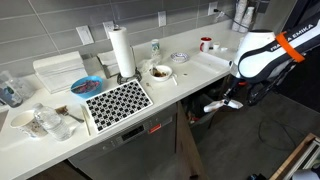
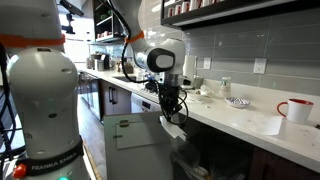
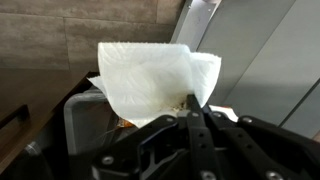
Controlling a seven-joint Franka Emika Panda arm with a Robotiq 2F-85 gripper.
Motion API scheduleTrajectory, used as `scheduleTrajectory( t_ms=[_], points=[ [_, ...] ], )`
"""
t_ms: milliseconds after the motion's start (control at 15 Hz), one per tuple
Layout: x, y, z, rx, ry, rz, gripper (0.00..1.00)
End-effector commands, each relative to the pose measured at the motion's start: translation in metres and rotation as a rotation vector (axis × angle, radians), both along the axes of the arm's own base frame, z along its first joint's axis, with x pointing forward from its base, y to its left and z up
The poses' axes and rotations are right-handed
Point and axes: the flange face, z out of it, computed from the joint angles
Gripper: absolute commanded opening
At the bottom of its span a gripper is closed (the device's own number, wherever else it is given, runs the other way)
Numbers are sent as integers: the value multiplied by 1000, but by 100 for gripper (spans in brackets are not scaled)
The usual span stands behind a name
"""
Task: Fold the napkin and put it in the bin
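The napkin [image 2: 172, 128] is hanging in front of the counter and the bin [image 3: 88, 122] is further back under the counter, so my gripper should go lower and reach in over the bin.
My gripper [image 3: 192, 112] is shut on the lower edge of a white folded napkin [image 3: 150, 75], which stands up in front of the wrist camera. Under the napkin is the bin [image 3: 82, 112], dark with a paler grey inside; only part of it shows. In both exterior views the gripper [image 1: 222, 104] [image 2: 171, 112] hangs below the counter's front edge with the napkin [image 2: 175, 128] at its fingertips. The bin is in shadow under the counter in those views.
On the white counter [image 1: 190, 70] stand a paper towel roll [image 1: 122, 52], a black-and-white patterned mat [image 1: 117, 101], bowls [image 1: 159, 72] and a white mug with a red rim [image 2: 296, 109]. A steel cabinet front [image 2: 135, 135] stands beside the gripper.
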Motion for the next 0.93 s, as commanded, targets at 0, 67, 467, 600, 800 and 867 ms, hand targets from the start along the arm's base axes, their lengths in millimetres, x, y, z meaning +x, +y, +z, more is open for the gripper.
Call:
scheduleTrajectory(
  t_ms=[0, 67, 467, 600, 800, 867],
  points=[
    [-3, -9, -33, 21, -68, -61, 0],
    [-4, -10, -41, 29, -94, -84, 0],
    [5, -13, -36, 107, -226, -244, 0],
    [13, -12, -30, 154, -261, -287, 0],
    [22, -14, -28, 214, -308, -331, 0],
    [23, -16, -31, 229, -321, -342, 0]
  ],
)
